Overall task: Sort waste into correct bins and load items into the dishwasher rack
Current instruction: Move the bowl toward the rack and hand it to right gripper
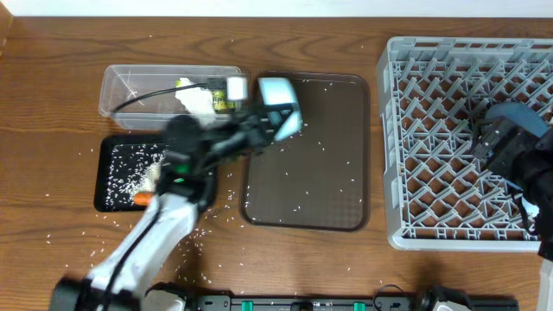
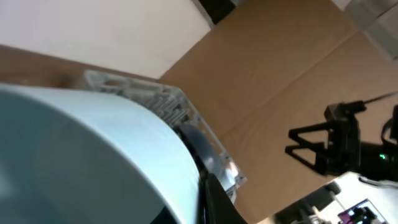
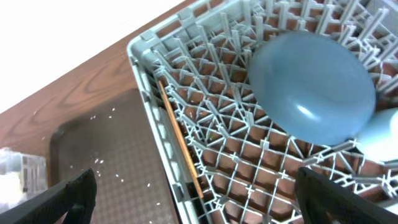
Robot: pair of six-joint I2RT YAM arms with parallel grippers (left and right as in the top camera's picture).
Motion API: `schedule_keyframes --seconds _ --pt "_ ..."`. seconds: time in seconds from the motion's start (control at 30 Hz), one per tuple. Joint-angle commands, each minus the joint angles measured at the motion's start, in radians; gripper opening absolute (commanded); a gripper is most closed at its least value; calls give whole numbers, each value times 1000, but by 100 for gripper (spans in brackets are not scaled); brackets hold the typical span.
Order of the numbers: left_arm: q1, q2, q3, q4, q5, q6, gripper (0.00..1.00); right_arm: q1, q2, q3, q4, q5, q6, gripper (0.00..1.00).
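Note:
The rack's pegs (image 1: pixel 420 131) next to the serving tray are free for the light-blue cup. I should carry on carrying the cup with my left gripper to the grey rack (image 1: pixel 418 112) and let go of it there.
My left gripper (image 1: pixel 263 125) is shut on the small light-blue cup (image 1: pixel 278 102) and holds it above the back left of the brown serving tray (image 1: pixel 328 199). In the left wrist view the cup (image 2: pixel 93 155) fills the left side, with one dark finger (image 2: pixel 214 199) against it. My right gripper (image 3: pixel 208 205) is open and empty over the grey dishwasher rack (image 1: pixel 432 199). The dark-blue plate (image 3: pixel 311 87) lies in the rack (image 3: pixel 205 93). The clear tub (image 1: pixel 121 86) holds white tissue (image 1: pixel 197 102) and the yellow-green wrapper (image 1: pixel 220 104). The black tray (image 1: pixel 108 177) holds rice and the carrot (image 1: pixel 141 199).
Rice grains are scattered on the serving tray and on the table around the black tray. A thin orange-brown stick (image 3: pixel 180 143) lies along the rack's left wall. A pale rounded item (image 3: pixel 380 134) sits beside the plate in the rack.

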Motion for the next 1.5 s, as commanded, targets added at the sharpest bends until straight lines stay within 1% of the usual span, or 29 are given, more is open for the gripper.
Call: schedule_keyframes --seconds 0.0,0.07,0.23,0.3,0.37,0.43,0.53,0.7,0.8,0.93,1.17,1.23,1.3,1.33,1.47 --pt "-123 128 111 76 -151 -58 6 -15 14 14 -3 -9 37 95" --pt "-188 220 186 101 -166 -58 6 -15 21 13 -5 -8 45 95" --pt "-306 452 419 103 -170 -58 6 -15 33 13 -19 -8 55 95" --pt "-338 531 502 103 -171 -64 6 -15 37 13 -29 -4 54 95" --pt "-365 607 580 104 -171 -97 6 -15 40 13 -41 5 54 95" --pt "-384 667 638 114 -172 -134 6 -15 40 13 -53 25 54 95" --pt "-405 735 700 125 -189 -159 6 -15 40 13 -65 45 55 95" --pt "-440 802 731 131 -277 -227 6 -15 40 13 -75 49 54 95" --pt "-453 822 731 143 -280 -235 6 -15 41 13 -77 49 54 95" --pt "-460 840 731 144 -280 -290 6 -15 43 13 -79 48 54 95" --pt "-459 860 731 143 -252 -312 7 -15 43 13 -97 49 54 95" --pt "-454 860 731 142 -236 -312 16 -15 43 13 -98 48 50 95" --pt "-448 860 730 138 -218 -311 31 -15 43 13 -98 51 45 95" --pt "-444 860 730 132 -210 -312 34 -15 43 13 -98 52 43 95" --pt "-422 860 730 54 -175 -312 40 -15 43 13 -98 55 43 95"
